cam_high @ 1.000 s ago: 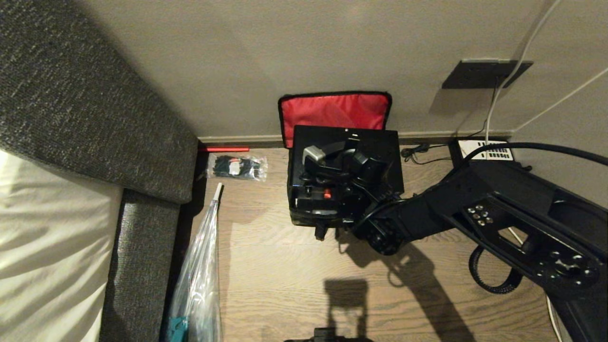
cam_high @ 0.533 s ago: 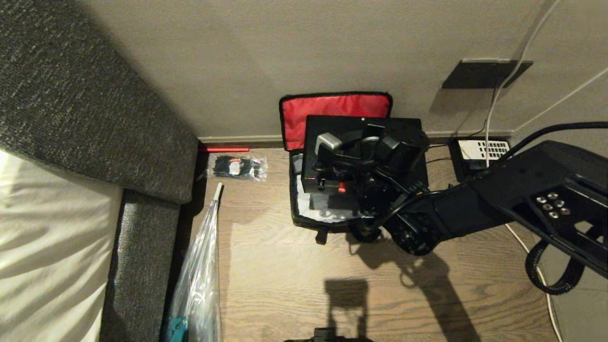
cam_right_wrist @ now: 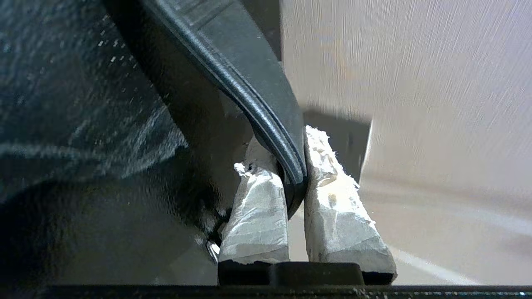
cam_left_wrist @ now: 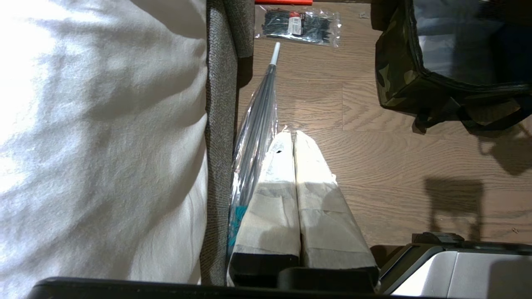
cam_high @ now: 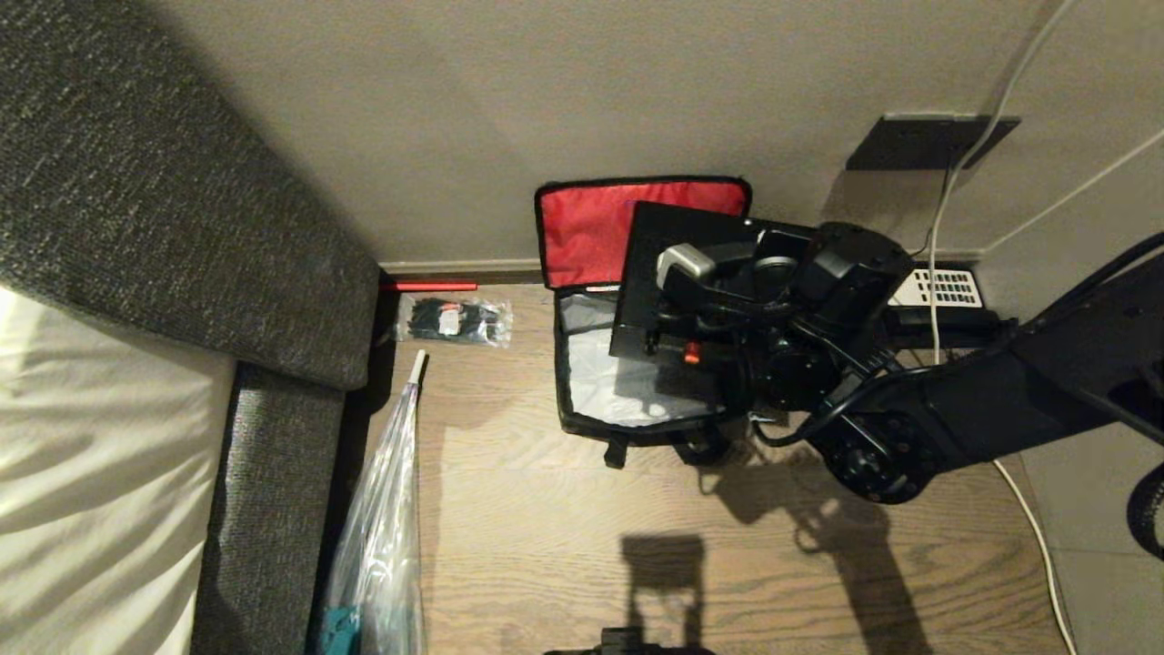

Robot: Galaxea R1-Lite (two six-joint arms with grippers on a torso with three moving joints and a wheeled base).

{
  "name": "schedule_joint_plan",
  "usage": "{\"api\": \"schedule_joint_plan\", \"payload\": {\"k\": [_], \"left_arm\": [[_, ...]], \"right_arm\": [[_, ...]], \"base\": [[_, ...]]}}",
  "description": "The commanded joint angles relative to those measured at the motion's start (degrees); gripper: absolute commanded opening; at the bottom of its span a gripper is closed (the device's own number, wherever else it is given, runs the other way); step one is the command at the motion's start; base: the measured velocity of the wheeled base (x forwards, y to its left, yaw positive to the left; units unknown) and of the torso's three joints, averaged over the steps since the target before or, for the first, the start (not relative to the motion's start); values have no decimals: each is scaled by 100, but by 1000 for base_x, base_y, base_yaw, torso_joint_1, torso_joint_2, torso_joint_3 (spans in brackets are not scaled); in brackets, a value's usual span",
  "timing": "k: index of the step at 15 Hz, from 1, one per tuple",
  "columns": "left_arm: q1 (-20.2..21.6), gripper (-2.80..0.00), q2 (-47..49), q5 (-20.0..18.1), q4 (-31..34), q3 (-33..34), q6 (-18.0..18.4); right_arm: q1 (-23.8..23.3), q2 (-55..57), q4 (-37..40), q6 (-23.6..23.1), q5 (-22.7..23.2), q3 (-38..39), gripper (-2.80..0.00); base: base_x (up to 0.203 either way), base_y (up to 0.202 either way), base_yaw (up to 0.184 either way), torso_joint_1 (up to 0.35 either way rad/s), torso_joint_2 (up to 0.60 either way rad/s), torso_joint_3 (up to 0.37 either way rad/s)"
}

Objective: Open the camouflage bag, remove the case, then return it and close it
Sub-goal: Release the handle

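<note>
The case point(cam_high: 645, 306) is hanging by its handle over the camouflage bag, so the robot's right gripper keeps going toward the telephone point(cam_high: 942, 288) until the case stands on the floor.
The camouflage bag point(cam_high: 591, 423) stands open on the wooden floor by the wall. Its red-lined lid point(cam_high: 587, 227) leans back on the wall and its grey-white lining point(cam_high: 596, 377) is bare. The black case point(cam_high: 650, 273) hangs tilted above the bag's right half, its red button point(cam_high: 692, 352) facing me. My right gripper point(cam_right_wrist: 286, 141) is shut on the case's black handle point(cam_right_wrist: 266, 99). My left gripper point(cam_left_wrist: 294, 135) is shut and empty, parked low by the sofa, with the bag's camouflage side point(cam_left_wrist: 399, 74) far ahead of it.
A grey sofa point(cam_high: 227, 227) with a white cover fills the left. A plastic-wrapped umbrella point(cam_high: 382, 509) and a packet of black cable ties point(cam_high: 455, 320) lie beside it. A black telephone point(cam_high: 941, 287) with a white keypad, white cables point(cam_high: 964, 164) and a wall plate point(cam_high: 928, 141) are at the right.
My right arm has lifted the case out of the bag and carried it to the right, tilting it. The bag's pale lining now shows. The left arm has not moved.
</note>
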Motion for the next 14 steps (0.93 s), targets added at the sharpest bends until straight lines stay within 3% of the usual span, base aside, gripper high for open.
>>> {"api": "schedule_joint_plan", "payload": {"k": [1,7,14], "left_arm": [[2,-280,-11,4,-1,9,0],[2,-280,-11,4,-1,9,0],[2,-280,-11,4,-1,9,0]], "right_arm": [[-284,-324,-88,44,-42,285,-280],[-1272,-554,-86,310,-36,780,-280],[-2255,-397,-27,478,19,726,-280]], "base": [[0,0,0,0,0,0],[0,0,0,0,0,0],[0,0,0,0,0,0]]}}
